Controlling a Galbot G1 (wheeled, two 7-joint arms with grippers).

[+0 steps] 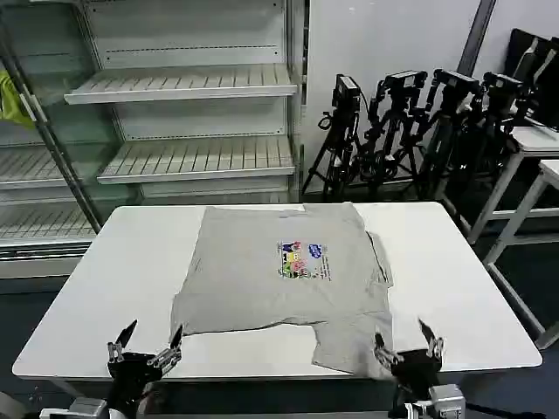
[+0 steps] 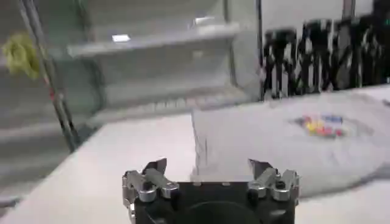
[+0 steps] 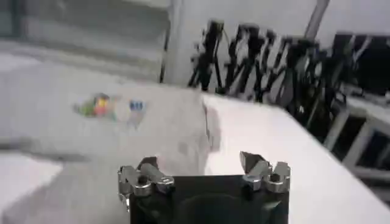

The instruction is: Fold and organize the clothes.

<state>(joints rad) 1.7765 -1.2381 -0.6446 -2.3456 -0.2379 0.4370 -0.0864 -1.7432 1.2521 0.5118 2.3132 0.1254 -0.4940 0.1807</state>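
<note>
My grippers will lift the T-shirt's near edge and carry it outward, and the near part of the light grey T-shirt (image 1: 262,271) should fold over onto the rest, because its wavy near edge (image 1: 253,329) lies free.
The clothes are one light grey T-shirt (image 1: 284,275) lying partly folded on the white table (image 1: 113,279), its multicoloured chest print (image 1: 302,259) facing up. One part of it reaches the table's front edge at the right. My left gripper (image 1: 145,340) hovers open at the front edge, just left of the shirt's near left corner. My right gripper (image 1: 407,340) hovers open at the front edge, just right of the shirt's lowest part. In the left wrist view the left gripper (image 2: 209,165) faces the shirt (image 2: 286,143). From the right wrist, the right gripper (image 3: 198,163) faces the shirt (image 3: 122,131). Neither holds anything.
Empty metal shelves (image 1: 183,83) stand behind the table, with a yellow-green cloth (image 1: 12,100) hanging at the far left. Several camera tripods (image 1: 410,131) are at the back right. White side tables (image 1: 537,148) stand to the right.
</note>
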